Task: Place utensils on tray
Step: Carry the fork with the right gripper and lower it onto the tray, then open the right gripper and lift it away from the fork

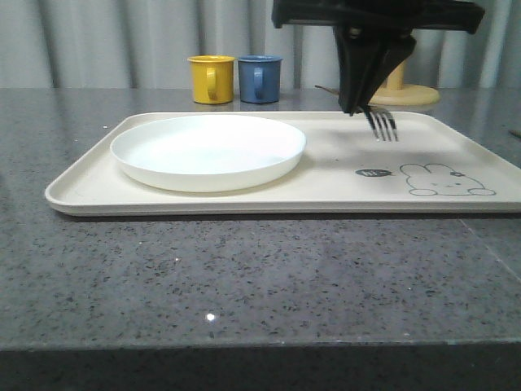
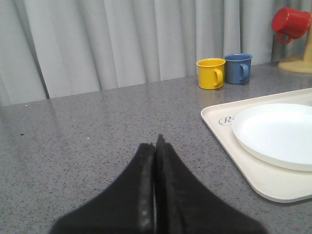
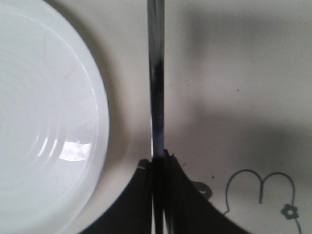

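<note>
The silver fork (image 1: 381, 122) hangs free of the white plate, above open cream tray (image 1: 352, 169), so I should continue to lower my right gripper until the fork rests there, then release.
A silver fork (image 1: 383, 124) hangs over the cream tray (image 1: 326, 183), tines toward me, held by my right gripper (image 1: 358, 106), which is shut on its handle. In the right wrist view the fork's shiny handle (image 3: 156, 83) runs away from the shut right gripper (image 3: 160, 158), between the white plate (image 3: 44, 122) and the rabbit drawing (image 3: 263, 190) on the tray (image 3: 219, 73). My left gripper (image 2: 155, 144) is shut with nothing in it, over bare grey table to the left of the tray (image 2: 229, 141).
A round white plate (image 1: 208, 151) fills the tray's left half. A yellow mug (image 1: 211, 78) and a blue mug (image 1: 260, 78) stand behind the tray. A wooden mug stand (image 1: 403, 94) sits at back right; a red mug (image 2: 290, 23) hangs on it.
</note>
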You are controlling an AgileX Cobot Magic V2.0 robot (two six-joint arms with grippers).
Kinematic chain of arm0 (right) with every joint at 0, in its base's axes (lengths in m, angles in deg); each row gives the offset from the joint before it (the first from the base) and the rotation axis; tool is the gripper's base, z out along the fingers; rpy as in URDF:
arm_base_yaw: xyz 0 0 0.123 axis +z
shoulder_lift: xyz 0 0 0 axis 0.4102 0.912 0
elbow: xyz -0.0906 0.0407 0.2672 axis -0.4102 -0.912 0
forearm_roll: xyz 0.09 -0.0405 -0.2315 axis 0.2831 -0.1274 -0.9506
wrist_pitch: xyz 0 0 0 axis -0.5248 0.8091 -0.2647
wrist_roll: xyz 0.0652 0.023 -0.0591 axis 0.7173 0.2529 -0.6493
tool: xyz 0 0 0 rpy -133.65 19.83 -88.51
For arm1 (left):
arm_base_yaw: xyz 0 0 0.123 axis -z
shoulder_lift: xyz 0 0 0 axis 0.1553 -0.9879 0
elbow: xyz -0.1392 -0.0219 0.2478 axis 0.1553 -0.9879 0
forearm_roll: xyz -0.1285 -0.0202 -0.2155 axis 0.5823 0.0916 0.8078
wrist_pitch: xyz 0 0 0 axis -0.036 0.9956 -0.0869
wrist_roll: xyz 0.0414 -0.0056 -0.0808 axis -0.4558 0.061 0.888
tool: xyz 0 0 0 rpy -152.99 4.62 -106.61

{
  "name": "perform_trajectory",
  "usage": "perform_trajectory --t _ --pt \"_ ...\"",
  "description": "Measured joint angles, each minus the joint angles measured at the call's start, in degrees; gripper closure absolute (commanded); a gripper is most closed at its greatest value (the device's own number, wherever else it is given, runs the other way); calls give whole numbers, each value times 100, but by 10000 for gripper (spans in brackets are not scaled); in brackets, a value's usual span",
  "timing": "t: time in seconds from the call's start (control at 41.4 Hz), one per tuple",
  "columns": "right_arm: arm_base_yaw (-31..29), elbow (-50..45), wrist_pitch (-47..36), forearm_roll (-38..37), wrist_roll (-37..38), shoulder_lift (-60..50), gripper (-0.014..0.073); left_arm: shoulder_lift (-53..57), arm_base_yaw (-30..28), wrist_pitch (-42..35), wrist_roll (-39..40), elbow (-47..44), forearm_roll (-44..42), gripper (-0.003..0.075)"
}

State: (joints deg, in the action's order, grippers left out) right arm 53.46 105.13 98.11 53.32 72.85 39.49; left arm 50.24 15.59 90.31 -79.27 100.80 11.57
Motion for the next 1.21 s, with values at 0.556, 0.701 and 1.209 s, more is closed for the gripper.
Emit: perform_trajectory --t 0.556,0.701,1.209 --pt "23 44 -119 -136 650 622 656 0 0 0 0 0 0 739" --pt "23 44 -132 -136 651 631 613 0 0 0 0 0 0 739" --pt "23 44 -132 -136 663 631 256 0 0 0 0 0 0 739"
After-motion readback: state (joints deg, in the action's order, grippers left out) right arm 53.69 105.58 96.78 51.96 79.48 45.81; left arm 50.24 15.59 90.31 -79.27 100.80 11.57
